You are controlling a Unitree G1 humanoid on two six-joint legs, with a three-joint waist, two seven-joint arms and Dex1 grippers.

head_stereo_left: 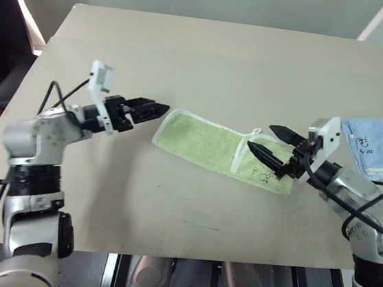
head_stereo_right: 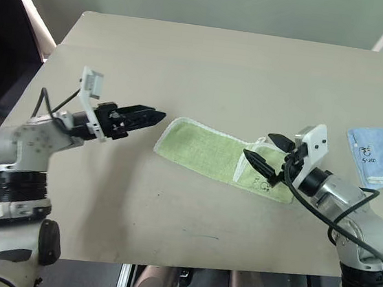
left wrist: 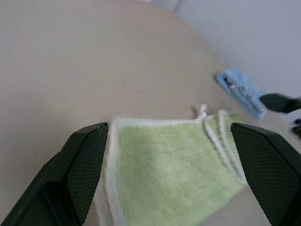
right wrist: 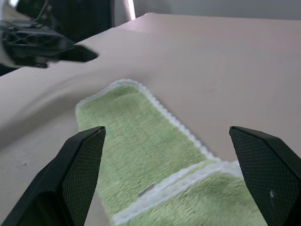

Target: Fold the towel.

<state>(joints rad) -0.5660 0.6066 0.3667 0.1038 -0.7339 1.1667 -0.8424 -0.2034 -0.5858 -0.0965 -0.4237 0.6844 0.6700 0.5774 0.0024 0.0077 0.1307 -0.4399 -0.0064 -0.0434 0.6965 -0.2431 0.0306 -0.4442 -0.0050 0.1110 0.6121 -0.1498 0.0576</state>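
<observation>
The towel's plain part (head_stereo_left: 202,141) is longer than the folded end. This means the towel's loose end (head_stereo_left: 168,125) will go over the printed figure when I fold it over.
The light green towel (head_stereo_left: 205,144) lies flat in the middle of the table, stretched left to right, with its right end folded over along a white-edged seam. A small dark printed figure (head_stereo_left: 262,176) marks that folded end. My left gripper (head_stereo_left: 159,109) hovers just off the towel's left end, pointing at it, open and empty. Over the folded right end, my right gripper (head_stereo_left: 261,137) is open too, with nothing between its fingers. The left wrist view looks along the towel (left wrist: 169,174); the right wrist view shows the towel's seam (right wrist: 174,186).
A smaller light blue cloth (head_stereo_left: 377,145) lies at the table's right edge, beyond my right arm. The beige table (head_stereo_left: 208,55) is bare behind and in front of the towel. A dark chair stands off the far left corner.
</observation>
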